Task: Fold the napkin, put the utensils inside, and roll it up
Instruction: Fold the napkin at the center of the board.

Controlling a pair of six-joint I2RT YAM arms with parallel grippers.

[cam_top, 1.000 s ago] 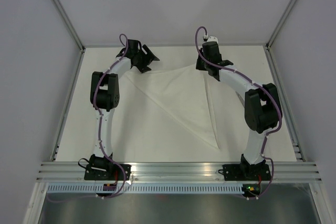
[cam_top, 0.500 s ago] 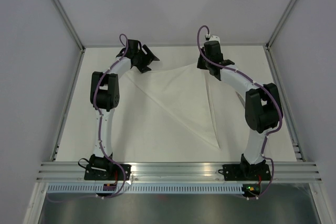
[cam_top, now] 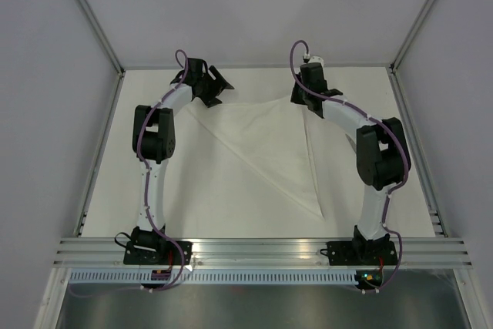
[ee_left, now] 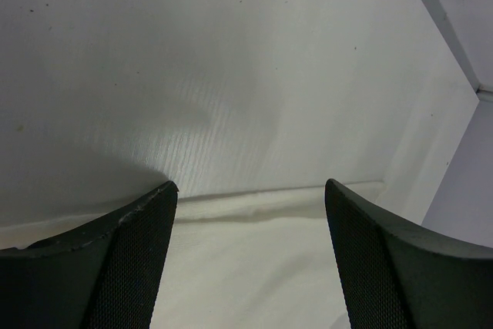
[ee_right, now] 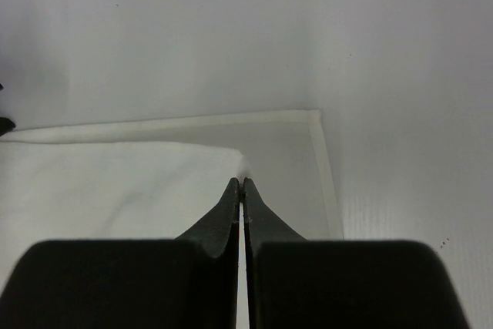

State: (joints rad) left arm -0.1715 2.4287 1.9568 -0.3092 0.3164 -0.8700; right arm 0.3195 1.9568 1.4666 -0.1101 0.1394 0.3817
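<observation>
Both far edges point(ee_right: 146, 133) run side by side. My right gripper keeps carrying the upper layer's corner to the lower layer's hemmed corner point(ee_right: 315, 116) and lets go there.
The white napkin point(cam_top: 269, 144) lies folded over into a rough triangle, from the far left corner down to a point at the near right. My right gripper point(cam_top: 297, 99) is at its far right corner. In the right wrist view that gripper point(ee_right: 243, 183) is shut on the corner of the napkin's upper layer point(ee_right: 115, 190), just above the hemmed lower layer point(ee_right: 327, 182). My left gripper point(cam_top: 218, 92) is open over the napkin's far left edge. Its fingers point(ee_left: 146, 236) straddle the cloth point(ee_left: 246, 275) without touching it. Part of a utensil is in view beside the right arm.
The back wall point(cam_top: 254, 13) stands close behind both grippers. Metal frame rails point(cam_top: 100, 159) run along the table's left and right sides. An aluminium beam point(cam_top: 262, 250) with the two arm bases crosses the near edge.
The right gripper has shifted slightly away from the back wall with the napkin corner still pinched. The left arm and its open gripper have stayed put.
</observation>
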